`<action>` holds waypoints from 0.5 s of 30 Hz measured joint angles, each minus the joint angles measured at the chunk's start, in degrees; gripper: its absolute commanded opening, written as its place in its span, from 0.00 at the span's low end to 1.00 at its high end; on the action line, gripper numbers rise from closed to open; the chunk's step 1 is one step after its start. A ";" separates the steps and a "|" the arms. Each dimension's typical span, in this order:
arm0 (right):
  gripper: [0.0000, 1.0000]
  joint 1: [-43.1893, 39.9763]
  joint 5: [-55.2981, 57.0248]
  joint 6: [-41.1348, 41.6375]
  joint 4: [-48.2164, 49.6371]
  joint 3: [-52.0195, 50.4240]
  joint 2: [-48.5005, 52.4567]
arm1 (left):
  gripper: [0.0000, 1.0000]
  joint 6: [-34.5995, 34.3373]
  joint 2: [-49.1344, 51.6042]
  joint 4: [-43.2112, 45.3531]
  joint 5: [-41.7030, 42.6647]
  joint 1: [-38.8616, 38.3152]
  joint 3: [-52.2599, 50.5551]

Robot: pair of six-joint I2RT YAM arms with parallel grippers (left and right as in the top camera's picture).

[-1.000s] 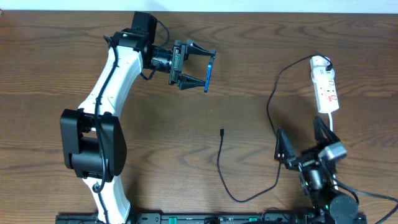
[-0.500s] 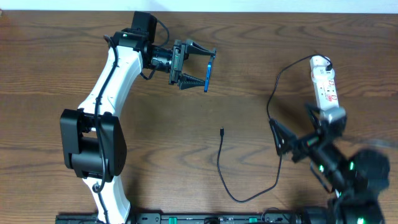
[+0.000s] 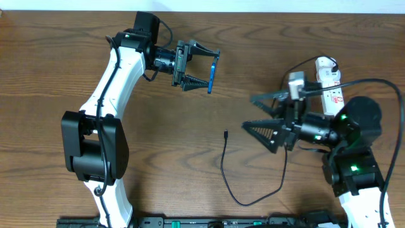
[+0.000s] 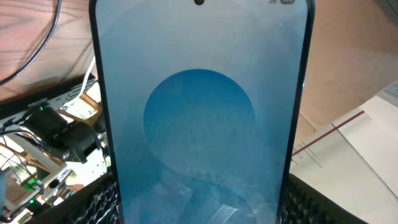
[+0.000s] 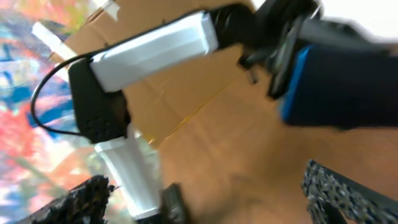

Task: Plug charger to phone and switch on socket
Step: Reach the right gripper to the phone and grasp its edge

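The phone (image 4: 202,18) is held on edge in my left gripper with its bottom end free, so my right gripper should keep moving toward the phone's bottom end until its fingers are on both sides of it.
My left gripper (image 3: 201,68) is shut on the phone (image 3: 213,73) and holds it on edge above the far middle of the table. In the left wrist view the phone's blue screen (image 4: 199,112) fills the frame between the fingers (image 4: 199,214). The charger's small black plug (image 3: 226,133) lies on the table, and its thin cable (image 3: 243,202) loops toward the front and back up to the right. My right gripper (image 3: 254,114) is open and empty, pointing left, just right of the plug. The socket (image 3: 330,71) lies at the far right, partly hidden by my right arm.
The right wrist view is blurred. It shows the left arm (image 5: 149,50), the phone's blue edge (image 5: 297,84) and my open right fingers (image 5: 211,199) over brown table. The socket's thick white cord (image 3: 336,123) runs toward the front under my right arm.
My right arm has swung up from the front right edge and moved left, its open gripper now near the charger plug. The left arm and the phone have not moved.
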 measured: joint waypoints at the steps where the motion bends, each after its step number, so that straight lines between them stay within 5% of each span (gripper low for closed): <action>1: 0.96 1.27 0.96 1.16 -1.70 0.57 0.02 | 0.62 0.00 0.00 0.00 0.00 0.00 0.00; 7: 0.99 14.71 24.48 -0.98 -34.12 16.13 6.16 | 0.62 -0.02 0.00 0.00 0.00 0.00 0.00; 11: 0.86 24.65 45.48 -2.45 -44.41 29.53 13.42 | 0.62 -0.02 0.00 0.04 -0.07 0.00 0.00; 15: 0.88 33.35 63.25 -1.57 -49.55 38.93 20.94 | 0.62 -0.07 0.00 -0.04 -1.03 0.00 0.00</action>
